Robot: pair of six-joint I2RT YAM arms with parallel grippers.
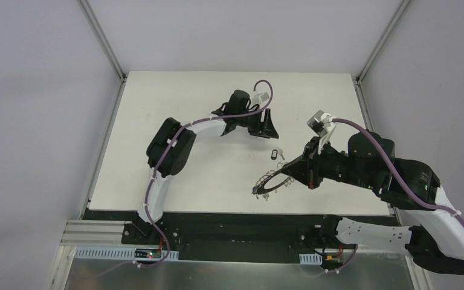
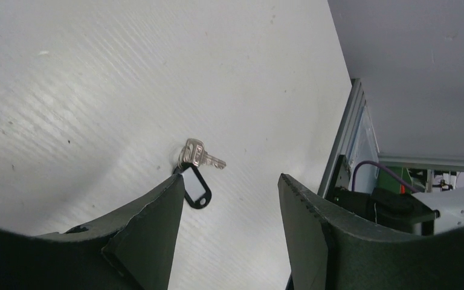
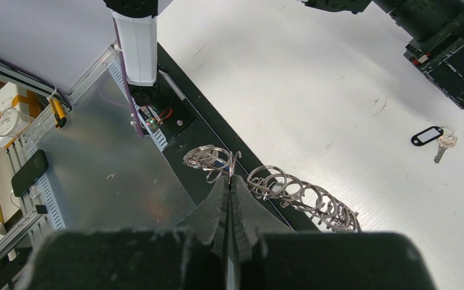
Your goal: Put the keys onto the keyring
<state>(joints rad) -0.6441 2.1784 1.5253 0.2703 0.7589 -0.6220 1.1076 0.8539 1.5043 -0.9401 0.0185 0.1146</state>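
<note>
My left gripper's open fingers have the black-framed tag (image 1: pixel 273 155) lying flat and free ahead of them. I should now lower them until they are on both sides of the tag's end (image 1: pixel 275 150) beside the key.
One small silver key (image 2: pixel 202 156) with a black-framed tag (image 2: pixel 194 186) lies flat on the white table (image 1: pixel 205 169). My left gripper (image 2: pixel 229 181) hovers just beyond it, open, with nothing between its fingers; the left fingertip (image 2: pixel 172 190) overlaps the tag's edge in the wrist view. From above, the key (image 1: pixel 277 155) sits between the left gripper (image 1: pixel 267 130) and the keyring (image 1: pixel 272 182). My right gripper (image 3: pixel 229 179) is shut on the keyring's rim, holding it tilted near the table's front edge. Wire loops (image 3: pixel 296 192) line the keyring (image 3: pixel 314 202). The key (image 3: pixel 441 144) shows at right.
A black strip (image 1: pixel 229 220) and a metal panel (image 3: pixel 96 169) run along the table's near edge, under the held ring. The left arm's base (image 3: pixel 139 48) rises there. Grey walls and aluminium rails (image 1: pixel 99 36) border the table.
</note>
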